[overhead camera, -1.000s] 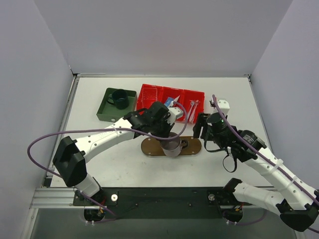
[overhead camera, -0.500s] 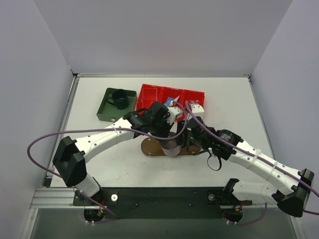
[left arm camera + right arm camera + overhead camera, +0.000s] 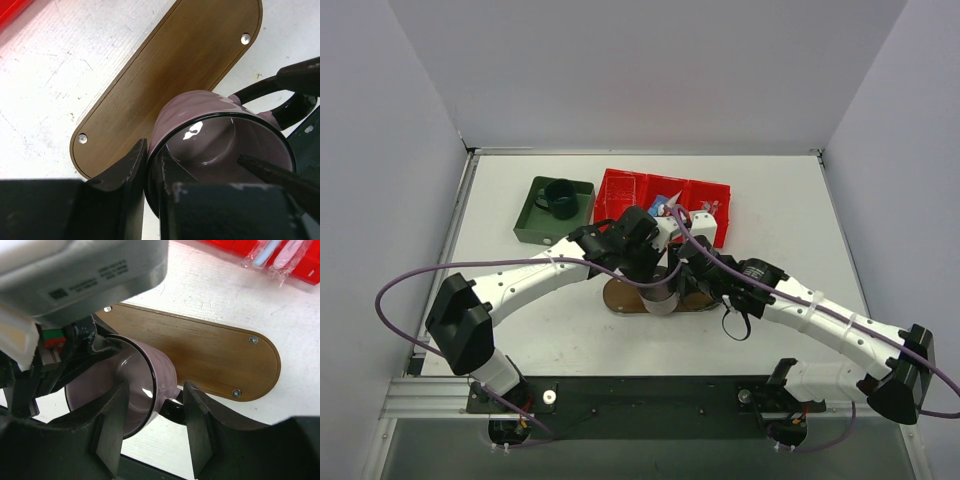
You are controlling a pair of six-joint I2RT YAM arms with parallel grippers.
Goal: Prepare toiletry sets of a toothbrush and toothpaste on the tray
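My right gripper should open, move back and close on only the mug's rim (image 3: 154, 385), because the pink mug's handle (image 3: 173, 411) sticks out between its fingers.
The opaque pink mug (image 3: 663, 292) with a dark handle hangs tilted over the front edge of the oval brown tray (image 3: 625, 295). My left gripper (image 3: 653, 278) is shut on its rim, one finger inside and one outside, as the left wrist view (image 3: 152, 157) shows on the mug (image 3: 220, 130). My right gripper (image 3: 156, 422) is open and straddles the mug's (image 3: 160, 372) wall and handle, one finger inside, one outside. Wrapped toothbrushes (image 3: 280, 252) and a toothpaste tube (image 3: 665, 206) lie in the red bin. A dark green mug (image 3: 560, 197) stands in the green box.
The red three-compartment bin (image 3: 620, 186) stands just behind the tray. The green square box (image 3: 535, 225) is at the back left. The tray's bare wood shows in both wrist views (image 3: 165, 75) (image 3: 215, 355). White walls close in the table.
My right arm has swung left from beside the tray's right end to the mug, and its open fingers now bracket the mug's wall. The left arm and mug have barely moved.
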